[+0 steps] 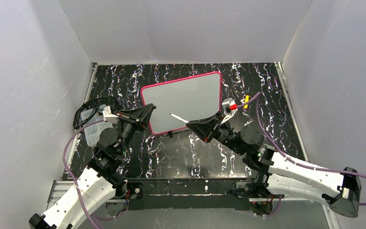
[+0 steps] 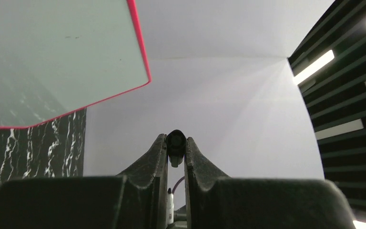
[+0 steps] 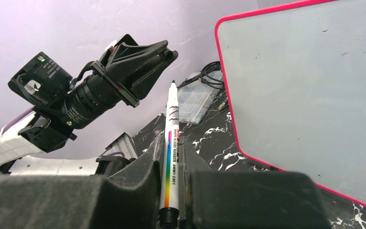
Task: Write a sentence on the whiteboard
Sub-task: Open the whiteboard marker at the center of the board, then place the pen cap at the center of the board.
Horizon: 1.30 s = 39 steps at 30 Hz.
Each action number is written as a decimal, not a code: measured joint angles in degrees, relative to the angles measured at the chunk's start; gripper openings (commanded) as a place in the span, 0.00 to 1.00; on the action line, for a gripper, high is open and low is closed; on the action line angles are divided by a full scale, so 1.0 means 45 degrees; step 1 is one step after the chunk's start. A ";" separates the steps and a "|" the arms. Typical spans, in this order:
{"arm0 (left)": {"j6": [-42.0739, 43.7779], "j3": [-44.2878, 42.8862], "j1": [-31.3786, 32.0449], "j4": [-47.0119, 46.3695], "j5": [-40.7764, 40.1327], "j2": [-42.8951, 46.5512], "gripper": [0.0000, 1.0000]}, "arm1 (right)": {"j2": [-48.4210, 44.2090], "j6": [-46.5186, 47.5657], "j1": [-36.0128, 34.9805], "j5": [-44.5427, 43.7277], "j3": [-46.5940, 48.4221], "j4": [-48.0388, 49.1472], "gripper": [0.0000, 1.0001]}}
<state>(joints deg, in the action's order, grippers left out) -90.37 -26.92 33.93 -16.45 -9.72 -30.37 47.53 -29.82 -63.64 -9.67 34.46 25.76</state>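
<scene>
My left gripper should go on toward the clear tabletop beside the whiteboard before it lets go of the black cap there, because the marker's tip is free of the cap.
The whiteboard stands propped up on the black marbled table, pink-red framed, with no sentence visible on it, only faint specks. It also shows in the left wrist view and the right wrist view. My right gripper is shut on a white marker with a rainbow stripe. The marker is uncapped and its tip points left over the board's near edge. My left gripper hovers at the board's left edge, shut on a small black marker cap. The two grippers face each other.
A clear plastic box and a coil of black cable sit at the table's left edge. A small yellow item is by the board's right edge. White walls enclose the table on three sides.
</scene>
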 measured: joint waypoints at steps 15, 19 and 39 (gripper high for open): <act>0.1656 -0.0223 -0.0039 0.0675 -0.1389 -0.0019 0.00 | -0.0209 0.0044 0.0005 -0.0403 -0.0029 -0.0418 0.01; 0.4085 -0.1467 -0.0039 0.2929 -0.1030 -0.0491 0.00 | -0.0617 0.0277 0.0005 -0.0792 -0.0015 -0.1428 0.01; 1.3561 -0.3415 -0.5727 1.0627 0.2579 -0.4240 0.00 | -0.0942 0.1379 0.0005 -0.2433 0.1384 -0.5338 0.01</act>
<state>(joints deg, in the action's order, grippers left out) -29.34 -42.28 8.16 31.38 1.89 -49.45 43.29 -23.62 -63.61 -20.62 40.69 1.74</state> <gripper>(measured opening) 0.097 0.186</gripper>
